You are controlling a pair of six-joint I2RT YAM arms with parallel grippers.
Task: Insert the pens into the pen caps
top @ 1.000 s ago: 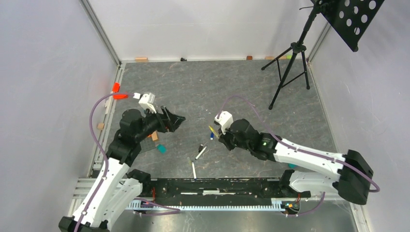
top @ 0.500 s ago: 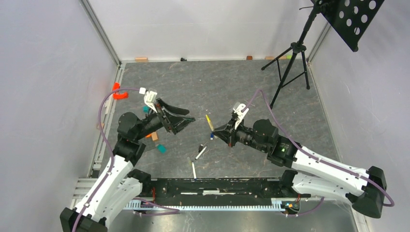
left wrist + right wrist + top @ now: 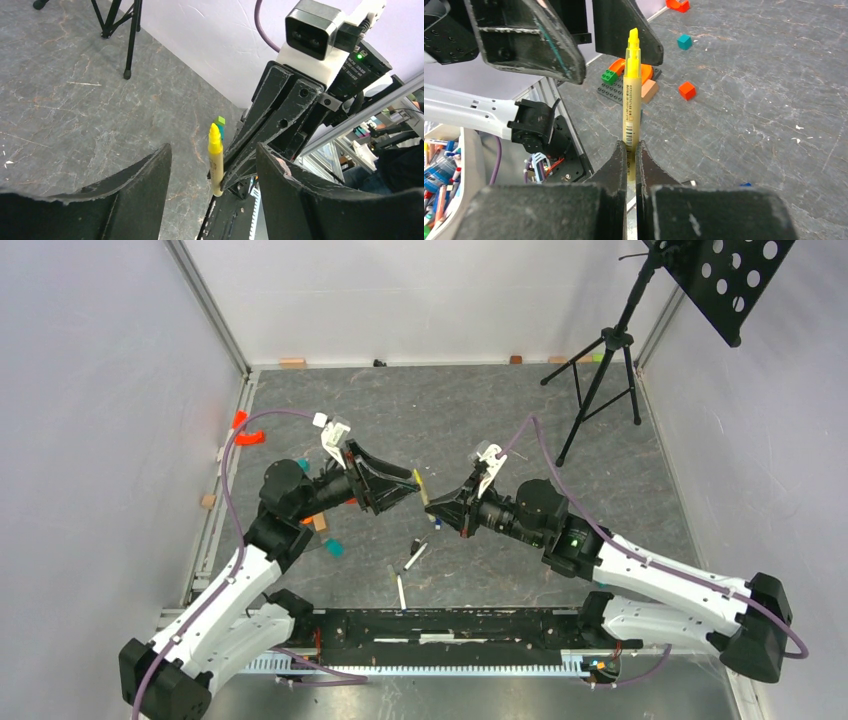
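The pen's tip end (image 3: 417,476) should be held by my left gripper while my right gripper takes hold of the pen again higher up, because my right gripper is pinching the yellow-olive pen at its lower end (image 3: 431,516).
My right gripper (image 3: 437,508) is shut on the lower end of the yellow-olive pen (image 3: 631,100) and holds it above the floor, tip pointing at my left gripper (image 3: 410,483). The left gripper is open and empty. In the left wrist view the pen (image 3: 216,160) stands in the gap between its jaws, close to its fingertips. Two white pens (image 3: 416,556) (image 3: 401,591) lie on the floor below, with a small black cap (image 3: 413,543) beside them. A bit of the blue cap (image 3: 745,184) shows on the floor beside my right fingers.
A teal cube (image 3: 333,548) and a tan block (image 3: 320,522) lie under the left arm. A red cube (image 3: 687,90), an orange arch (image 3: 624,67) and a green brick (image 3: 610,76) lie nearby. A black tripod stand (image 3: 600,380) stands at the back right.
The right gripper raised the yellow pen higher and turned it toward the left. The left gripper swung right and forward until its open jaws met the pen's tip.
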